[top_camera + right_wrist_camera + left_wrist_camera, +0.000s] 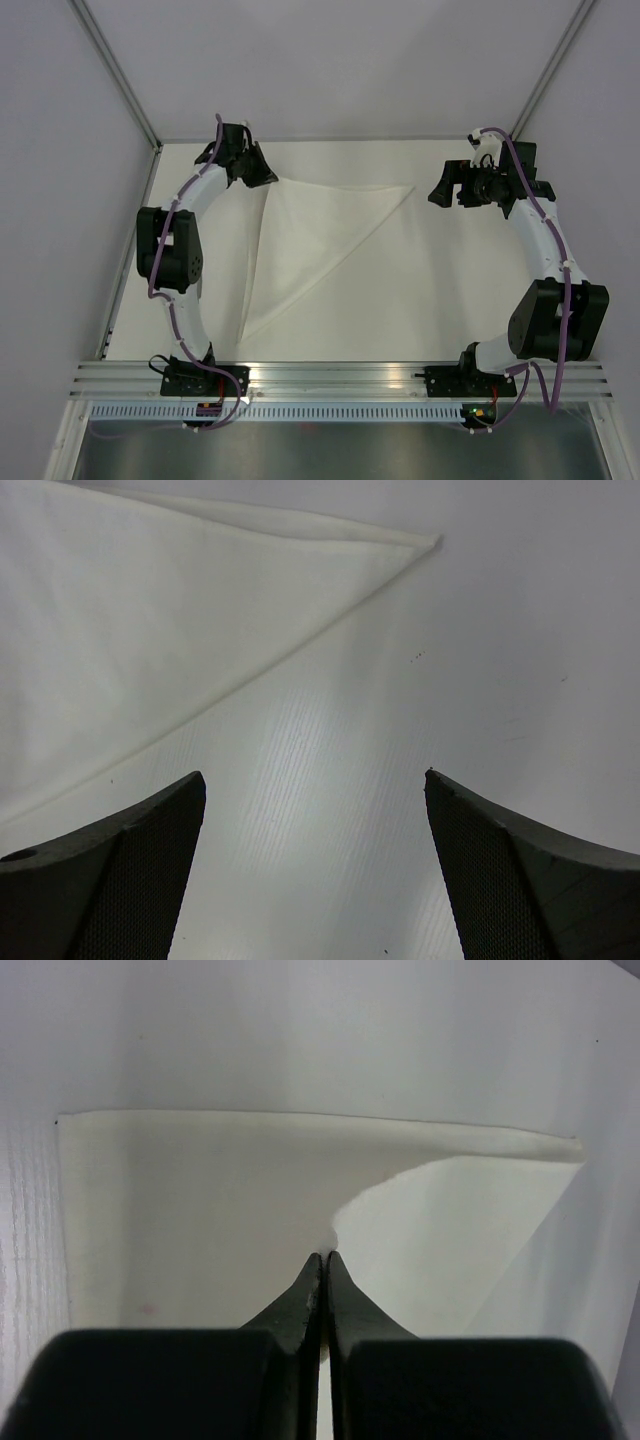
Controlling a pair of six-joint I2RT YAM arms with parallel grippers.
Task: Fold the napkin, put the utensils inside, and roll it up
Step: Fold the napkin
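Note:
The napkin's upper-layer corner [338,1228] is in my left gripper's fingers, and the lower-layer corner lies flat and uncovered. My left gripper should keep going toward that lower-layer corner [68,1123] and let go there.
The white napkin [310,235] lies folded into a triangle on the table, its long tip pointing right. My left gripper [258,172] is at the napkin's far left corner. In the left wrist view its jaws [326,1255] are shut on a corner of the napkin's upper layer [200,1220], which curls up to the fingertips. My right gripper [447,190] is open and empty, hovering just right of the napkin's tip. In the right wrist view it [315,780] is over bare table, with the napkin's tip [150,610] at the top, a little right of the middle. No utensils are in view.
The cream table [450,290] is bounded by a metal frame post at the left edge [130,250], a back wall, and an aluminium rail [340,375] at the near edge that carries both arm bases.

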